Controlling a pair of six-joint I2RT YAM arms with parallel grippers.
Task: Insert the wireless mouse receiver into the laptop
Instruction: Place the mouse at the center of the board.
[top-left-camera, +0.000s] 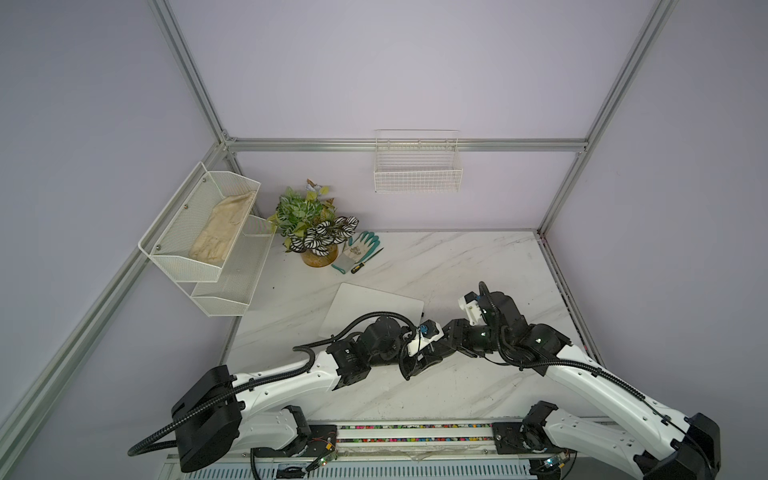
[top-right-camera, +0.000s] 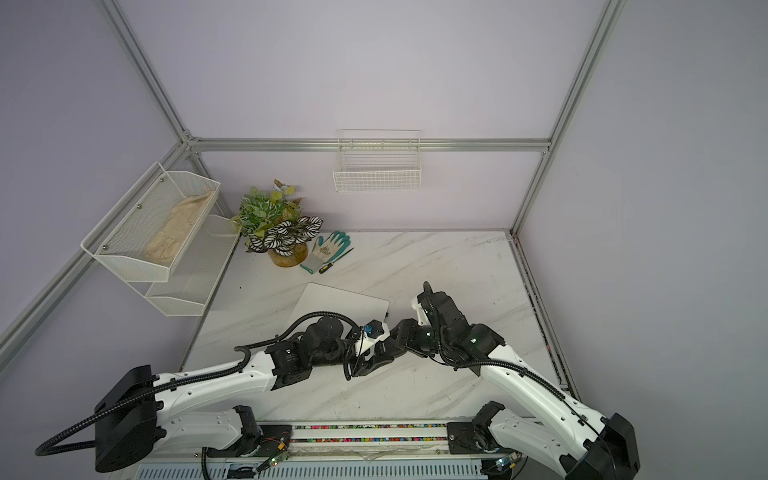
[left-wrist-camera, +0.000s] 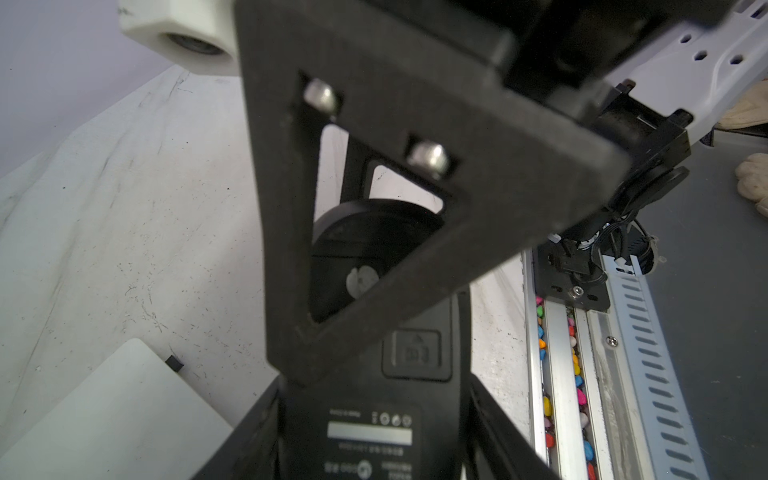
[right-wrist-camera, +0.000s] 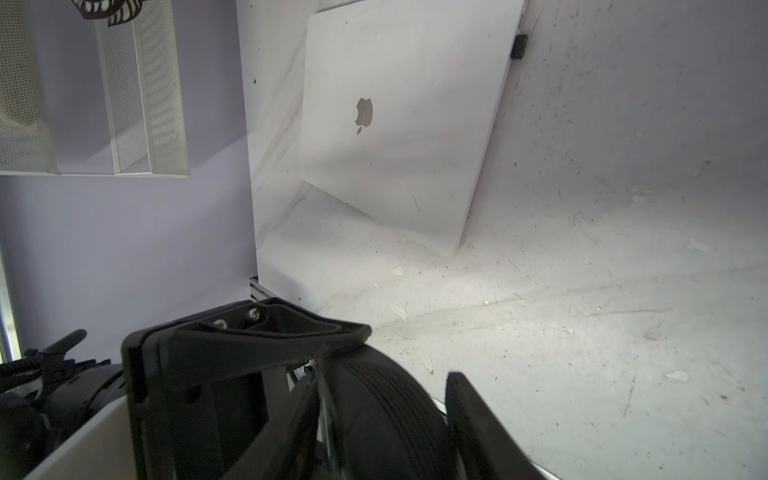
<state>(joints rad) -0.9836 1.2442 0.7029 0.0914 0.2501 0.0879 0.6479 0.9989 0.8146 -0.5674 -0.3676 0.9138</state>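
Next, I open my left gripper and move it away before the mouse goes beside the laptop (right-wrist-camera: 552, 176), because my left gripper is clamping the mouse and my right gripper is clamping its ribbed back (right-wrist-camera: 392, 404).
The laptop (top-left-camera: 365, 305) (right-wrist-camera: 395, 124) lies shut on the marble table, apple logo up. The wireless mouse receiver (right-wrist-camera: 519, 45) (left-wrist-camera: 174, 363), a tiny black stub, sticks out of the laptop's edge near a corner, clear of both grippers. In front of the laptop, my left gripper (left-wrist-camera: 370, 415) is shut on a black mouse (left-wrist-camera: 370, 436), label side towards its camera. My right gripper (right-wrist-camera: 382, 395) meets it from the right, its fingers (right-wrist-camera: 478, 415) either side of the mouse's ribbed back (right-wrist-camera: 395, 419). That part is blurred, with a thin bright sliver beside one finger, so contact is unclear.
A potted plant (top-left-camera: 318, 249), a green glove (top-left-camera: 363, 247) and a screwdriver (top-left-camera: 365, 262) lie behind the laptop. A mesh shelf (top-left-camera: 199, 232) hangs on the left wall and a wire basket (top-left-camera: 417, 170) on the back wall. A rail with coloured beads (top-left-camera: 415, 426) runs along the front.
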